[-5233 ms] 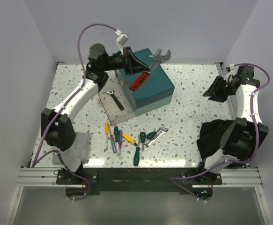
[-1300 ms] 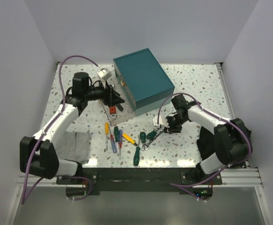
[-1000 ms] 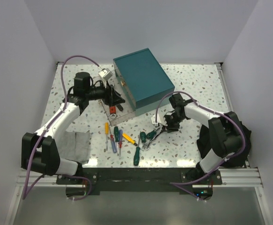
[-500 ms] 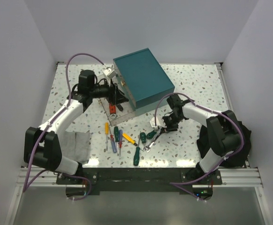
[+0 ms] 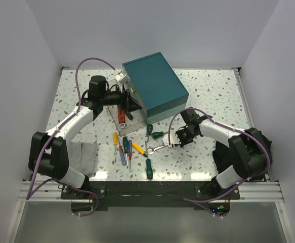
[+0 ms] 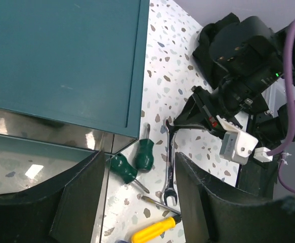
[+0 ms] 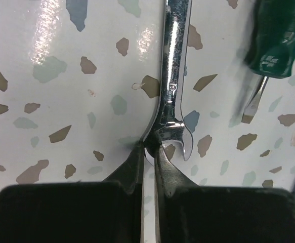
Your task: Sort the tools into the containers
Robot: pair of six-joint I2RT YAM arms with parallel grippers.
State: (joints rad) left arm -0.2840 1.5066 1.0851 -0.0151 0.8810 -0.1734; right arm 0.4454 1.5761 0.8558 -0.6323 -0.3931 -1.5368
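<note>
I continue to move my left gripper toward the wrench's free handle (image 5: 160,148) until its fingers close around the handle, because my right gripper is holding only the silver wrench's open end (image 7: 173,132).
My right gripper (image 7: 150,148) is shut on the open end of a silver wrench (image 7: 173,71) that lies flat on the speckled table. From above, that gripper (image 5: 171,142) and wrench (image 5: 159,147) sit in front of the teal box (image 5: 157,81). My left gripper (image 5: 131,107) hovers open over the pulled-out clear drawer (image 5: 118,126), nothing between its fingers (image 6: 81,202). A red-handled wrench (image 5: 120,112) lies in the drawer, partly hidden. Two green screwdrivers (image 5: 150,129) (image 5: 159,134) lie beside the silver wrench. Yellow, red, blue and green screwdrivers (image 5: 123,148) lie in a cluster nearer the front.
A grey folded cloth (image 5: 84,157) lies at the front left by my left arm's base. A black cover (image 5: 224,151) sits at the right arm's base. Another green screwdriver (image 5: 148,169) lies near the front edge. White walls enclose the table.
My right gripper has closed on the wrench's end. The wrench has shifted left and the two green screwdrivers have moved toward the box. My left gripper crept right over the drawer.
</note>
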